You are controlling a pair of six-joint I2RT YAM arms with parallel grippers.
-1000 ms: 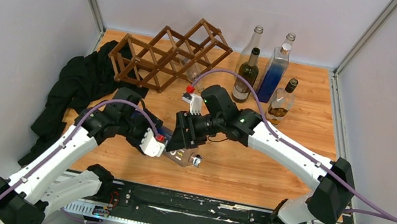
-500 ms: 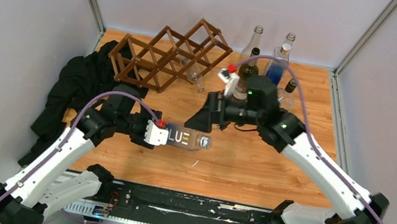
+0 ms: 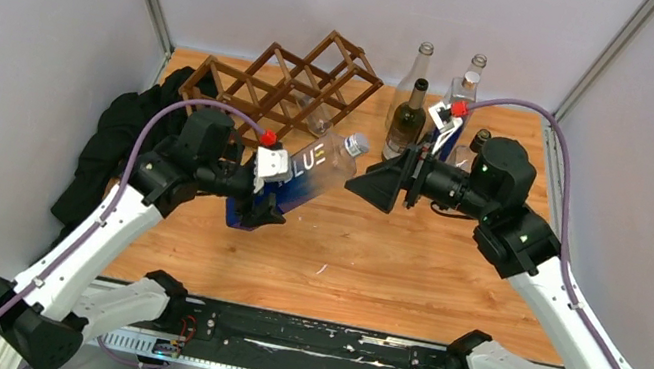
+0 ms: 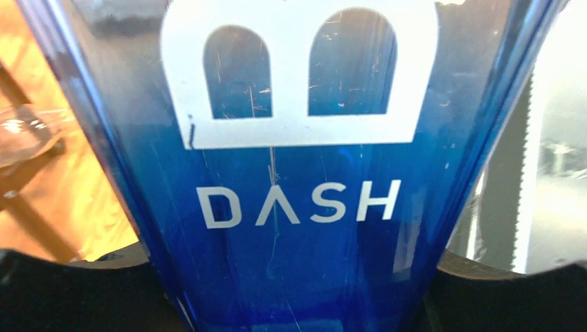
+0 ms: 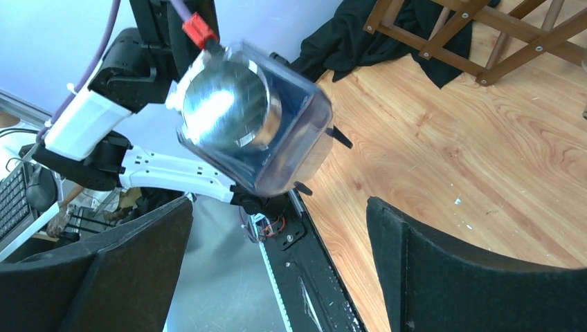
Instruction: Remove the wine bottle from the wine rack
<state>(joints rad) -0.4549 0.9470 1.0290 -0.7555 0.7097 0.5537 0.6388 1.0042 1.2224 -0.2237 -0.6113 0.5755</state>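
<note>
The wine bottle is held by its lower body in my left gripper, far from the upright bottles, so next I hand the neck over to my right gripper.
The wine bottle is blue glass with white lettering and a silver cap. It hangs tilted above the table, its cap pointing up and to the right. My left gripper is shut on its lower body, and the bottle fills the left wrist view. My right gripper stands open to the right of the cap, apart from it, with nothing between its fingers. The dark brown wine rack lies behind the bottle at the back left.
Several upright bottles stand at the back right behind my right wrist. A clear bottle lies in the rack. A black cloth is heaped at the table's left edge. The black rail runs along the near edge.
My right gripper let go of the bottle, opened wide and drew back to the right. My left arm raised the bottle higher and tilted it, cap up, toward my right gripper.
</note>
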